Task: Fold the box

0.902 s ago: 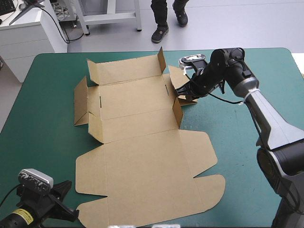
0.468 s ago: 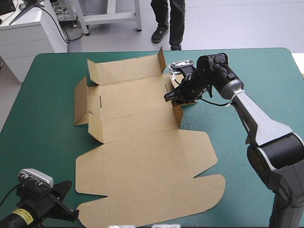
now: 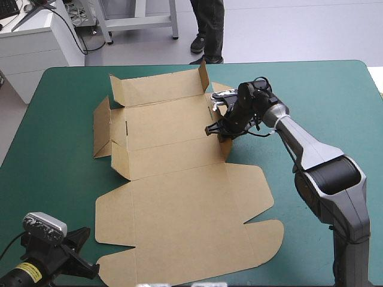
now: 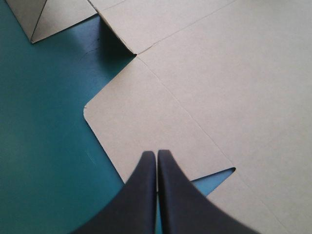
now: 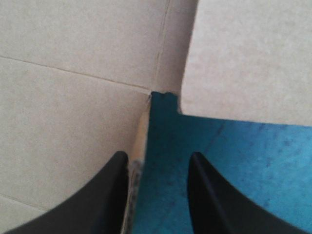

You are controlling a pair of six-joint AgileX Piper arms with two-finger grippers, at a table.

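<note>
I expect the whole brown box to slide along when I pull the raised side flap (image 3: 225,148), because the box's near panel lies flat and is joined by a crease (image 3: 178,171).
The brown box (image 3: 179,197) lies as a cut sheet on the teal-green cover, its far wall (image 3: 158,86) and left flaps (image 3: 102,125) raised. A small flap (image 3: 223,143) stands upright at its right edge. My right gripper (image 3: 216,130) is low at that flap's far end. In the right wrist view the right gripper (image 5: 158,163) is open, and the flap's thin edge (image 5: 138,146) stands between the fingers, close to one of them. My left gripper (image 3: 84,254) rests by the box's near left corner. In the left wrist view the left gripper (image 4: 157,155) is shut over a rounded flap (image 4: 146,126).
Bare teal-green cover (image 3: 335,107) stretches to the right of the box and along its left side (image 3: 48,167). A white bench (image 3: 30,36) stands beyond the table's far left corner.
My right gripper has moved down, and slightly left and to the front, to the small upright flap. The left gripper and the box have stayed still.
</note>
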